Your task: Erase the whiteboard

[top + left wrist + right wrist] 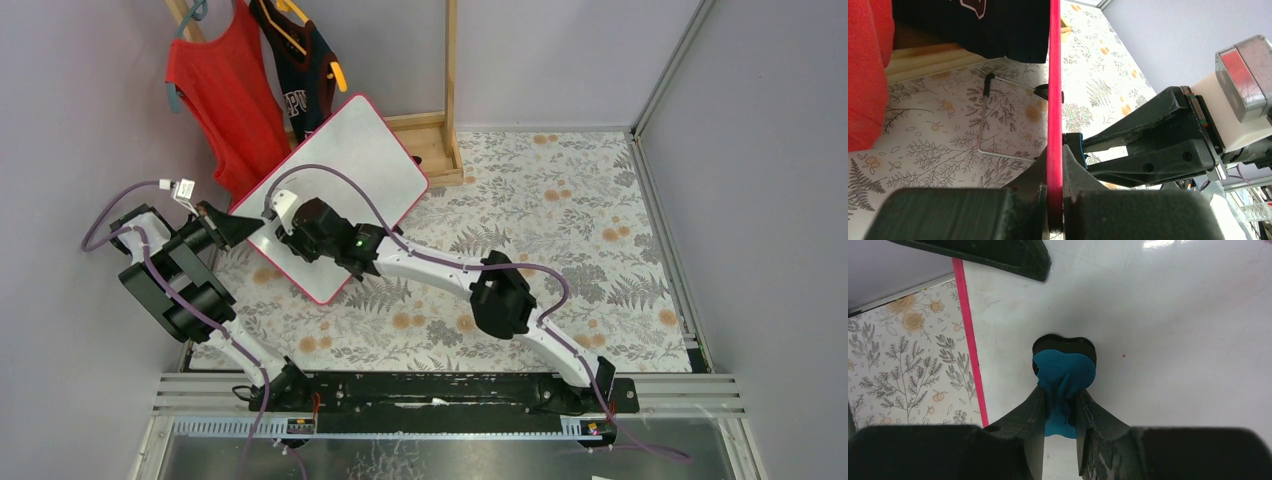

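I should sweep my right gripper back across the whiteboard's lower part [321,273], because the blue eraser is close to my left gripper and the pink-red frame [268,252].
The whiteboard [365,165] is a large white panel with a thin pink-red frame, held tilted over the floral table. My left gripper [240,228] is shut on its left edge; in the left wrist view the pink-red frame [1054,100] runs straight between the fingers [1075,172]. My right gripper [292,228] is over the board's lower left part, shut on a blue eraser [1065,372] that is pressed against the white surface [1173,340]. The surface looks clean apart from a tiny red speck [1123,356]. The eraser's blue edge [1079,150] also shows against the board's face.
A wooden clothes rack [432,135] stands behind the board with a red top [225,95] and a dark top [300,65] hanging on it. A wire stand [984,125] sits under the board. Walls close in at left and right.
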Tool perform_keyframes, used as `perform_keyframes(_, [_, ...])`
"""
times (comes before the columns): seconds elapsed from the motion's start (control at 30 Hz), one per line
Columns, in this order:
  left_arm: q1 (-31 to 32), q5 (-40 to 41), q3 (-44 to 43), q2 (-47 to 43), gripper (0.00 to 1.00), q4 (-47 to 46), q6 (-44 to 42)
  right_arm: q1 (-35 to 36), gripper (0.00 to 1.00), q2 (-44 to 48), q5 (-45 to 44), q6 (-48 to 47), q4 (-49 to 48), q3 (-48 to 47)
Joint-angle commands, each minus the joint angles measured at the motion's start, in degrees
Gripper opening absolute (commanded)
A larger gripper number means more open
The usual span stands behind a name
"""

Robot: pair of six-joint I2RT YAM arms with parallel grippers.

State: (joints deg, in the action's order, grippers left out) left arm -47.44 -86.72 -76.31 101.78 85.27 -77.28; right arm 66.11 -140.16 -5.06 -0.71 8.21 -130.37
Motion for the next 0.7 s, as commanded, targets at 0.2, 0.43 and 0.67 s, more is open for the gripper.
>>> perform_keyframes(0.2, [-0.2,9.3,2.7,-0.1,0.0,-2.0,-3.5,-2.1,0.0,-1.9,-0.6,-2.4,-2.2,-5.3])
perform_keyframes(0.43, [0.0,9.0,2.6,-0.6,0.0,-2.0,-3.1,-5.1,0.0,-2.4,-8.1,-2.4,-1.7,-7.9])
perform_keyframes(0.67, [0.0,9.1,2.9,-0.6,0.0,-1.9,-3.2,-7.9,0.0,-0.9,-8.6,-1.0,-1.2,-5.7])
